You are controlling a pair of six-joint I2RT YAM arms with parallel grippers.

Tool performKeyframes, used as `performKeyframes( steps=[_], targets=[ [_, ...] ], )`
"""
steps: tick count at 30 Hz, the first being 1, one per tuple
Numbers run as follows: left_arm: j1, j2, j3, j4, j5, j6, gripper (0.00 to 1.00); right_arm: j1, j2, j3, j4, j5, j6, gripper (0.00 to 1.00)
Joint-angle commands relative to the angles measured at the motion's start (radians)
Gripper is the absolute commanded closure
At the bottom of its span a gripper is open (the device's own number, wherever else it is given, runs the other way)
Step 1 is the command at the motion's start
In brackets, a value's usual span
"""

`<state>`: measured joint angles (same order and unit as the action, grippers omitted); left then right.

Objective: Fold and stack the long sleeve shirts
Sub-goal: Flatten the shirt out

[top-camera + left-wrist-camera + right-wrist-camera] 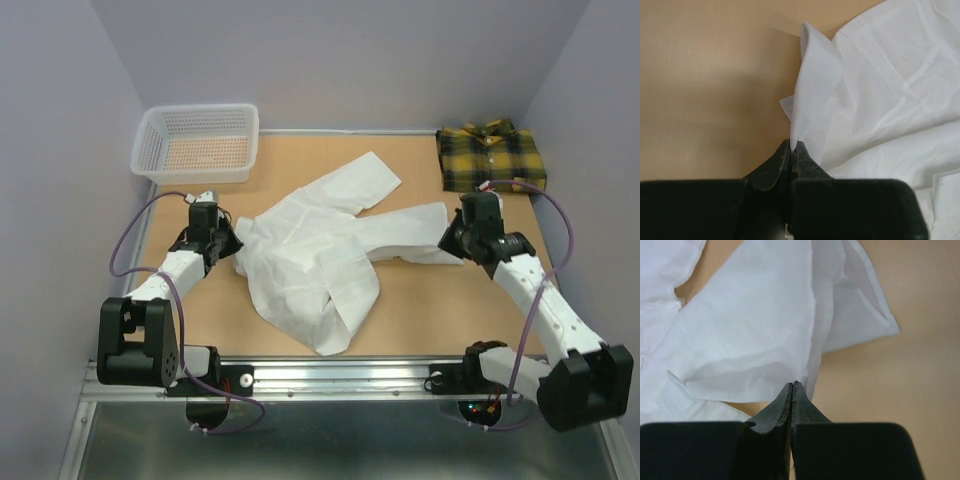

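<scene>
Opposite ends of the white shirt (434,228) are in both grippers, so my right gripper should keep pulling its end toward the metal rail (445,360) until the cloth is smooth.
The white shirt (320,255) lies crumpled and spread on the tan table, one sleeve pointing to the back, the hem end to the right. My left gripper (232,240) is at the shirt's left edge, shut on a fold of white cloth that rises from its tips (791,145). My right gripper (450,240) is at the shirt's bottom hem, and its jaws are shut with the cloth's edge (810,340) meeting its tips (792,385). The yellow-and-dark-green plaid shirt (490,155) lies folded at the back right corner, untouched.
A white plastic mesh basket (197,143) stands at the back left corner. Grey walls close in the table on the left, back and right. A metal rail (330,375) with the arm bases runs along the near edge.
</scene>
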<state>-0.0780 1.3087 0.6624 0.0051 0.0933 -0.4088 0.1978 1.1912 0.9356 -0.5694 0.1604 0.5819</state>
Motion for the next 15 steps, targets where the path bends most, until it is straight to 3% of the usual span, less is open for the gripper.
performKeyframes(
  steps=[1, 6, 15],
  targets=[
    [0.023, -0.022, 0.037, 0.001, -0.066, -0.002, 1.00, 0.003, -0.204, -0.118, -0.078, 0.002, 0.088, 0.99],
    [0.032, -0.022, 0.072, -0.040, -0.122, -0.021, 1.00, 0.005, -0.416, -0.167, -0.193, 0.039, 0.183, 1.00],
    [0.047, -0.003, 0.151, -0.120, -0.191, -0.038, 1.00, 0.005, -0.576, -0.124, -0.437, 0.050, 0.233, 1.00]
  ],
)
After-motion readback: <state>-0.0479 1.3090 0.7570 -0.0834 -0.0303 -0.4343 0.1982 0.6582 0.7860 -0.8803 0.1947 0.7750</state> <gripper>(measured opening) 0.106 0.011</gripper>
